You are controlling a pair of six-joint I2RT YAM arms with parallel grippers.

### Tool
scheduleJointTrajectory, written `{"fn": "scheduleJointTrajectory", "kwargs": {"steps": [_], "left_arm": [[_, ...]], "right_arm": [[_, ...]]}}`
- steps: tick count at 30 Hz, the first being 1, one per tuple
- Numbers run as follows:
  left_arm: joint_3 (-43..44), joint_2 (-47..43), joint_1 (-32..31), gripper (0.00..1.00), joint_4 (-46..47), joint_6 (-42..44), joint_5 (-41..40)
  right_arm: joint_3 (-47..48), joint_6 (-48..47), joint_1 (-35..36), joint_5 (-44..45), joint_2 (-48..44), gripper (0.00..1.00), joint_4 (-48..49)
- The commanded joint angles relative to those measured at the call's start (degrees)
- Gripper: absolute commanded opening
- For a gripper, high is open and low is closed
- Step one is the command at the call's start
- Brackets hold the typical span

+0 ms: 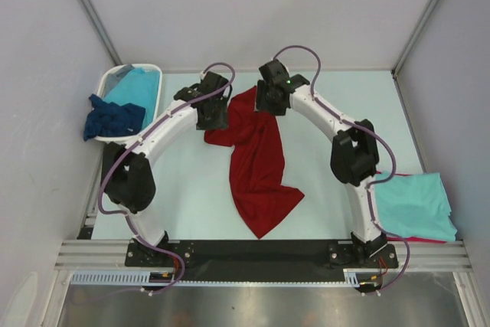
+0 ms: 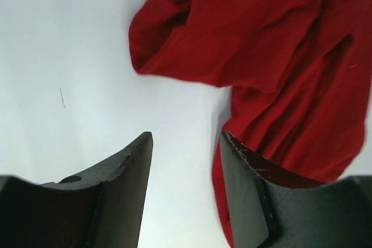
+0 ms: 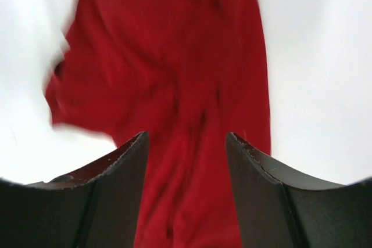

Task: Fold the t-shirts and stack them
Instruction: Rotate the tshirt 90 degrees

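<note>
The dark red t-shirt's far end (image 1: 243,118) is bunched up, so its side edge (image 1: 276,123) should be pinched by the robot's right gripper and pulled away from the robot's left gripper before the folding.
A dark red t-shirt (image 1: 256,162) lies crumpled and stretched lengthways in the middle of the table. It also shows in the left wrist view (image 2: 273,56) and the right wrist view (image 3: 174,85). My left gripper (image 1: 212,118) is open and empty, low at the shirt's far left edge; its jaws (image 2: 186,143) frame bare table beside the cloth. My right gripper (image 1: 268,101) is open and empty above the shirt's far end (image 3: 186,140). A turquoise shirt (image 1: 413,204) lies folded at the right on another red one (image 1: 425,240).
A white plastic basket (image 1: 115,82) stands at the far left with a turquoise shirt (image 1: 138,86) in it and a dark navy shirt (image 1: 113,119) draped over its rim. Grey walls close in the table on three sides.
</note>
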Motion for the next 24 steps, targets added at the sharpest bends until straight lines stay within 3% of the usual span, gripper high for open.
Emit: {"fn": "scheduleJointTrajectory", "kwargs": {"steps": [1, 5, 14, 24], "left_arm": [[-2.2, -0.2, 0.1, 0.55, 3.7, -2.1, -0.1], [-1.4, 2.4, 0.4, 0.55, 4.0, -2.2, -0.1], [2.3, 11.7, 0.9, 0.51, 3.3, -2.1, 1.5], [3.9, 14.9, 1.8, 0.5, 3.1, -3.2, 0.2]], "right_arm": [[19.4, -2.9, -2.8, 0.6, 11.2, 0.6, -6.6], [28.9, -2.8, -5.3, -0.5, 18.8, 0.59, -10.1], [27.1, -4.0, -8.1, -0.5, 21.6, 0.56, -8.8], [30.4, -3.9, -8.8, -3.6, 26.0, 0.54, -8.2]]}}
